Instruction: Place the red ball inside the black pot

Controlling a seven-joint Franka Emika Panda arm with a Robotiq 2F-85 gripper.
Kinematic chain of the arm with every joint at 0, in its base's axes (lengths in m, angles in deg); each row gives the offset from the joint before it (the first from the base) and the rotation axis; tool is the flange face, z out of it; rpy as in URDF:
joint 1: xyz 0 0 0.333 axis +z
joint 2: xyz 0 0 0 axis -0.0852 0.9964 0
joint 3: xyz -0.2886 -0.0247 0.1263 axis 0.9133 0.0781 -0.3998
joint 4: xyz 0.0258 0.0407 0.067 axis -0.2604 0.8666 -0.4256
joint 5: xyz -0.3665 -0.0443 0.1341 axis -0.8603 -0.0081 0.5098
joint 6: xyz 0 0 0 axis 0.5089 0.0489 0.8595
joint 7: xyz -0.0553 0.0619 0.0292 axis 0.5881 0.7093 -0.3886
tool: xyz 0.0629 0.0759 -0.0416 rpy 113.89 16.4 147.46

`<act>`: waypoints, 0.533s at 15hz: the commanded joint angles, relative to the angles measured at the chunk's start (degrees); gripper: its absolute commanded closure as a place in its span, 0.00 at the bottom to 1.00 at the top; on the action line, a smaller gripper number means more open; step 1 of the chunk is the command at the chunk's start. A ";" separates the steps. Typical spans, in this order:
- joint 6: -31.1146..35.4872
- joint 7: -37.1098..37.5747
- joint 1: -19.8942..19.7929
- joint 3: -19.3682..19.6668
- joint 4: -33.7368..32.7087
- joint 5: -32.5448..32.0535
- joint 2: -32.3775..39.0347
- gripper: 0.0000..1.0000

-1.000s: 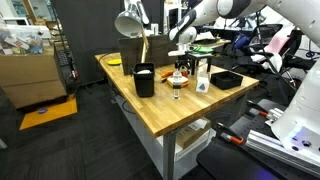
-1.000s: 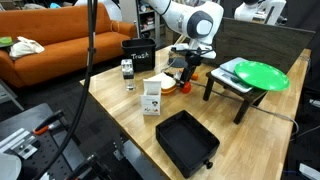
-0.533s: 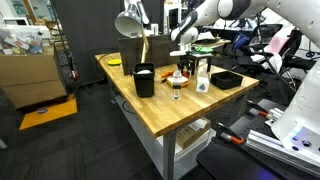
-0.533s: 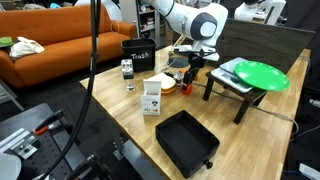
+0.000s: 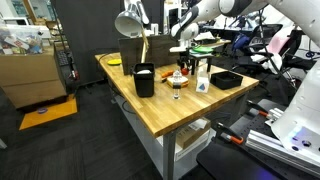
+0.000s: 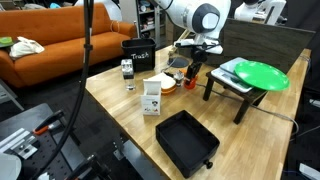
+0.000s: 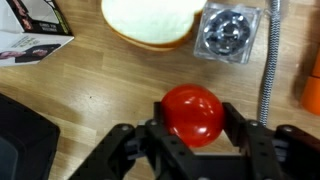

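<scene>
I have the red ball (image 7: 193,114) squarely between both fingers and see the black tray (image 6: 187,141) open and empty, so my gripper should keep moving toward the tray and let go over its middle.
In the wrist view the red ball (image 7: 192,113) sits squarely between my gripper's (image 7: 194,120) two black fingers, which are shut on its sides just above the wooden table top. In both exterior views the gripper (image 6: 193,72) (image 5: 184,62) points down over the middle of the table, beside a slice of bread. The black tray (image 6: 187,140) (image 5: 225,79), low, wide and squarish, stands apart from the gripper near a table edge, and nothing shows inside it.
A tall black bin (image 5: 144,79) (image 6: 137,55), a white box (image 6: 152,97), a slice of bread (image 7: 150,22) and a small clear stand (image 7: 228,32) crowd round the gripper. A green plate on a black stand (image 6: 253,73) is close beside the arm.
The jaws have closed on the red ball. The arm has risen slightly with it.
</scene>
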 commanded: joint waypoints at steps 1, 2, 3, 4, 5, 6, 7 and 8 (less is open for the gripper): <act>4.46 -1.05 0.31 0.13 7.78 -0.21 -6.07 0.66; 6.45 -0.60 0.77 0.78 10.37 -0.70 -8.01 0.66; 8.20 -0.15 1.05 1.26 13.13 -0.92 -10.04 0.66; 9.81 0.58 1.26 1.88 16.18 -1.11 -12.15 0.66; 11.01 1.22 1.38 2.42 18.84 -1.28 -13.94 0.66; 11.86 2.10 1.38 2.97 21.70 -1.18 -15.83 0.66; 12.75 2.72 1.38 3.37 24.82 -0.92 -17.76 0.66; 13.55 3.30 1.34 3.71 27.97 -0.67 -19.78 0.66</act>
